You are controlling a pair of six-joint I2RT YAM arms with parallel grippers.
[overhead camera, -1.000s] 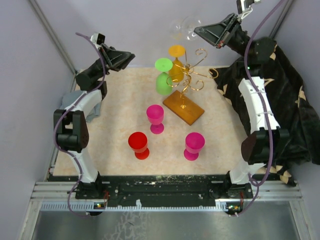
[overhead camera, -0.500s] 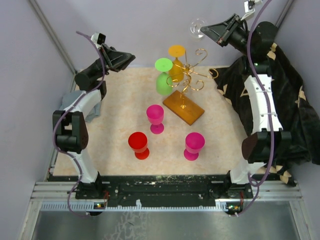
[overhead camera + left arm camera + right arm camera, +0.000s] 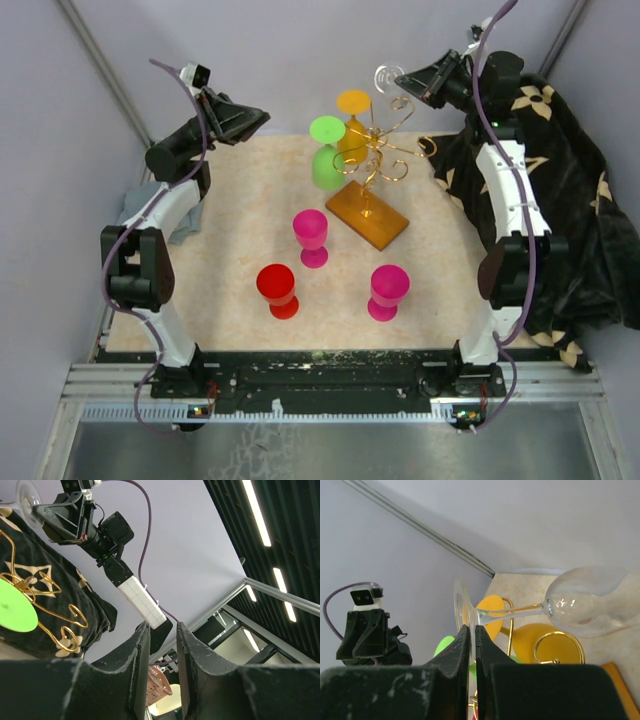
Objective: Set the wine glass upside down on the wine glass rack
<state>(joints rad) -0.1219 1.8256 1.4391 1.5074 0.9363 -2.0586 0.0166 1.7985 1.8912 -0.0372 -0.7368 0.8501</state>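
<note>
The clear wine glass's foot [image 3: 387,78] is past the empty curl toward the orange glass, so my right gripper should move back and guide the wine glass's stem into the curl [image 3: 402,103].
My right gripper [image 3: 408,78] is shut on the foot of a clear wine glass [image 3: 387,76], held high at the back, just above and right of the rack's top. In the right wrist view the jaws [image 3: 472,630] pinch the foot's rim; the stem runs right to the bowl [image 3: 585,602], which lies on its side. The gold wire rack [image 3: 377,150] stands on an amber-brown base [image 3: 367,214]; its curl shows in the right wrist view [image 3: 555,640]. My left gripper [image 3: 262,116] is raised at the back left, slightly open and empty, as the left wrist view [image 3: 162,627] shows.
A green glass [image 3: 326,155] and an orange glass [image 3: 352,125] hang upside down on the rack. Two magenta glasses [image 3: 311,235] [image 3: 388,290] and a red one [image 3: 277,290] stand on the beige mat. A black patterned cloth [image 3: 570,200] lies at the right.
My right gripper has carried the clear glass to the right and then down, closer to the rack's top curls. The left arm has stayed put.
</note>
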